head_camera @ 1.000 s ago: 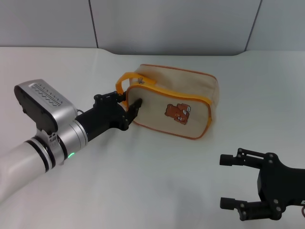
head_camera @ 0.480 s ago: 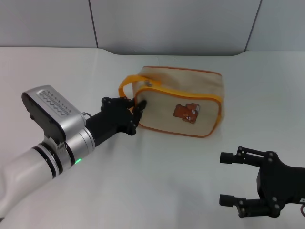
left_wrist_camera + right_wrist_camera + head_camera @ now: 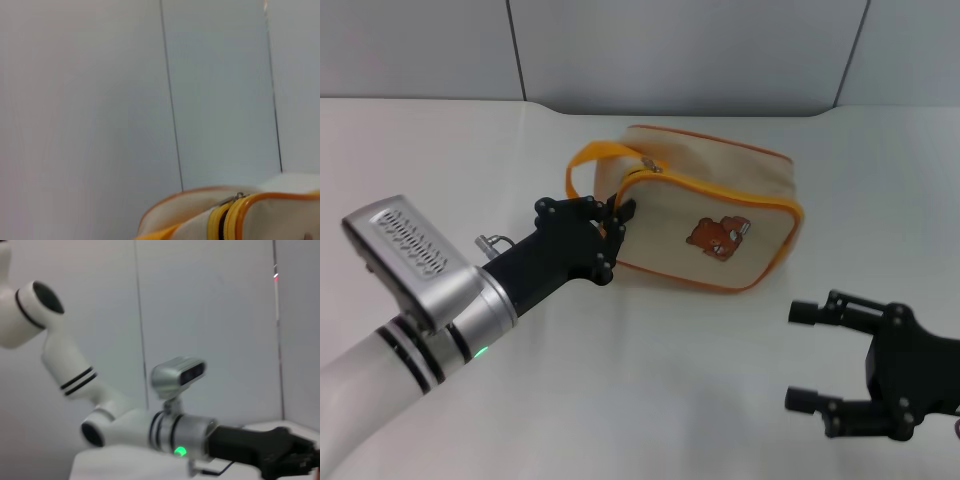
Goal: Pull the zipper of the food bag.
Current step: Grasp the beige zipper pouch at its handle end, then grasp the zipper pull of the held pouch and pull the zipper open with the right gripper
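The food bag's loose end point(image 3: 782, 222) swings out crooked from my left gripper, so next my right gripper returns to the zip line side point(image 3: 725, 192) and turns the bag upright.
The beige food bag point(image 3: 720, 205) with orange piping and a bear print lies on the white table, past the middle. Its orange loop strap point(image 3: 582, 163) hangs off its left end. The zipper's small silvery pull tab point(image 3: 648, 167) sits at the left end of the zip line; it also shows in the left wrist view point(image 3: 239, 195) above the bag's end point(image 3: 280, 220). My left gripper point(image 3: 616, 228) is closed on the bag's left end, just below the strap. My right gripper point(image 3: 795, 357) is open and empty, near the front right, apart from the bag.
The white table point(image 3: 650, 400) runs back to a grey panelled wall. The right wrist view shows my left arm point(image 3: 175, 432) and its dark gripper point(image 3: 272, 452) against that wall.
The left gripper and the bag's left end have moved right and up together, and the bag has turned. The right gripper has shifted slightly to the back.
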Tool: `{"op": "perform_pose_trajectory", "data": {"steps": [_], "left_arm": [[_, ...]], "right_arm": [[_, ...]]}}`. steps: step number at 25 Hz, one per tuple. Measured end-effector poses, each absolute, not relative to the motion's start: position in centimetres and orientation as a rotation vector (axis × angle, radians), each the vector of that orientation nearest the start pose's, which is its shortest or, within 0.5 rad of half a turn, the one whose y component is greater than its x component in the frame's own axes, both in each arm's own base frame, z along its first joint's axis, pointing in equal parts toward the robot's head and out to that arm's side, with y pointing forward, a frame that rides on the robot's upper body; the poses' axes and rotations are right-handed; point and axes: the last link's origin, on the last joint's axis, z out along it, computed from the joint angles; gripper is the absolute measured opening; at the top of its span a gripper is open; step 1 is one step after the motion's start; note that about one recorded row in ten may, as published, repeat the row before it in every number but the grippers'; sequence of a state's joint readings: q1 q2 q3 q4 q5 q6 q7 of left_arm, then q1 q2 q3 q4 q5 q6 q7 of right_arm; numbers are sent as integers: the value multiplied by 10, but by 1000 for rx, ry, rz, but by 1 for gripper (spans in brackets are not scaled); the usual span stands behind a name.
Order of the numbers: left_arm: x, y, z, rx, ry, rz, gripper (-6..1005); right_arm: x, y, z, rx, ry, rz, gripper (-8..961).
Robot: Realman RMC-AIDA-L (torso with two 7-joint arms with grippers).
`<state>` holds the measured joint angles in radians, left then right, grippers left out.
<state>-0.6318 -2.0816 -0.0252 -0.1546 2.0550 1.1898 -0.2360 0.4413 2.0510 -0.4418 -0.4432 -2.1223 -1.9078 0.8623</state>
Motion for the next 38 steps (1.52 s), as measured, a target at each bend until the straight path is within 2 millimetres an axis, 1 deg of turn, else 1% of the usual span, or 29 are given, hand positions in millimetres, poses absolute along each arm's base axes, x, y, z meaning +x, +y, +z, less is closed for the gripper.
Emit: {"op": "perform_pose_trajectory", "data": {"steps": [2,5,7,10,11,12,13,15,17,19,22,24,27,32,38], "left_arm": [[-246,324,-90,-2223,-160,-792,63],[-245,314,-86,-2159,-10,-779,64],[-243,309,-81,-2127,83,-796,64],[-242,303,-71,-2106,216,-822,62],[-242,302,-69,-2103,239,-825,62],[-241,299,-66,-2093,300,-830,62],[-240,297,-65,-2086,332,-836,61],[-240,294,-61,-2073,380,-842,60],[-241,293,-58,-2069,406,-846,60],[-241,292,-58,-2075,415,-851,60],[-240,290,-59,-2085,424,-861,60],[-240,290,-60,-2086,422,-864,60],[-239,290,-61,-2087,417,-867,59],[-238,290,-61,-2088,419,-872,59],[-237,289,-62,-2096,426,-880,59]], "right_arm": [[285,251,5,-2704,212,1066,846],[288,249,14,-2568,200,1122,846],[292,250,23,-2416,189,1153,847],[301,259,31,-2098,226,1161,847],[305,262,31,-1989,245,1150,847],[307,264,29,-1885,246,1135,846],[308,265,24,-1811,237,1112,846],[302,265,9,-1737,167,1037,845],[290,268,-10,-1722,49,934,845],[278,272,-28,-1751,-50,851,846],[262,275,-51,-1844,-180,790,846],[253,274,-61,-1878,-255,763,846],[246,274,-71,-1900,-348,726,845],[239,276,-82,-1918,-500,634,845],[230,276,-89,-1924,-591,621,845]]}}
